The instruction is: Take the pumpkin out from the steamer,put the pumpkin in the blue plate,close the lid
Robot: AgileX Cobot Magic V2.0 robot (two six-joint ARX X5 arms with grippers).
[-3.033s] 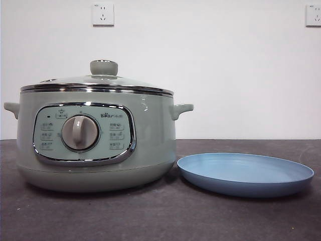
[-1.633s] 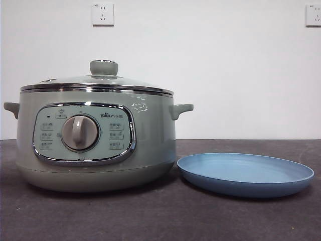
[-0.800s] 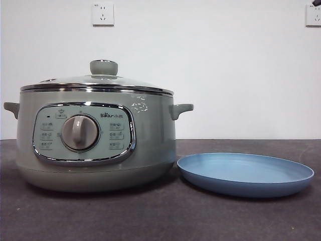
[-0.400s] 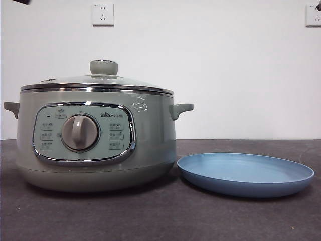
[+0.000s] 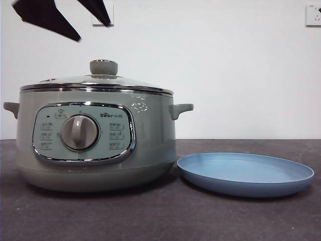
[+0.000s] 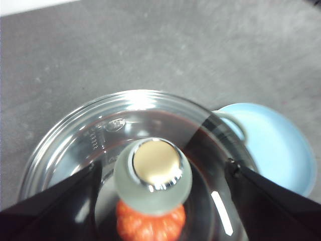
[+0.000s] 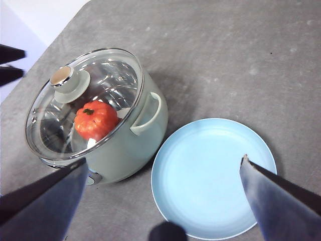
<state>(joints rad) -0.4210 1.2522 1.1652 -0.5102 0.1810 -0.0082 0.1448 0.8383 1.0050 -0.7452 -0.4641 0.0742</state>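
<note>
The glass lid (image 5: pixel 75 80) should come clean off when I lift its knob and leave the steamer standing, as the lid's smooth rim (image 5: pixel 145 89) just rests on top.
The sage-green steamer (image 5: pixel 150 140) stands on the left of the table with its glass lid (image 5: pixel 95 83) on. Through the glass the orange-red pumpkin (image 7: pixel 95 119) shows inside the pot (image 7: pixel 125 148). To its right lies the blue plate (image 5: pixel 246 173), with nothing on it. My left gripper (image 5: pixel 93 31) hangs open above the lid's knob (image 5: pixel 104 67), not touching it; in the left wrist view its jaws stand either side of the knob (image 6: pixel 154 170), with the pumpkin (image 6: pixel 150 223) beneath. My right gripper (image 7: pixel 163 159) is open and high over the plate (image 7: pixel 210 175) and the pot.
A white wall with two sockets (image 5: pixel 103 12) stands close behind the dark grey table (image 5: pixel 160 216). The steamer's side handle (image 5: pixel 180 109) reaches toward the plate.
My left gripper has come down into the front view from the top left, toward the lid's knob. The black tip at the top right corner has left the picture.
</note>
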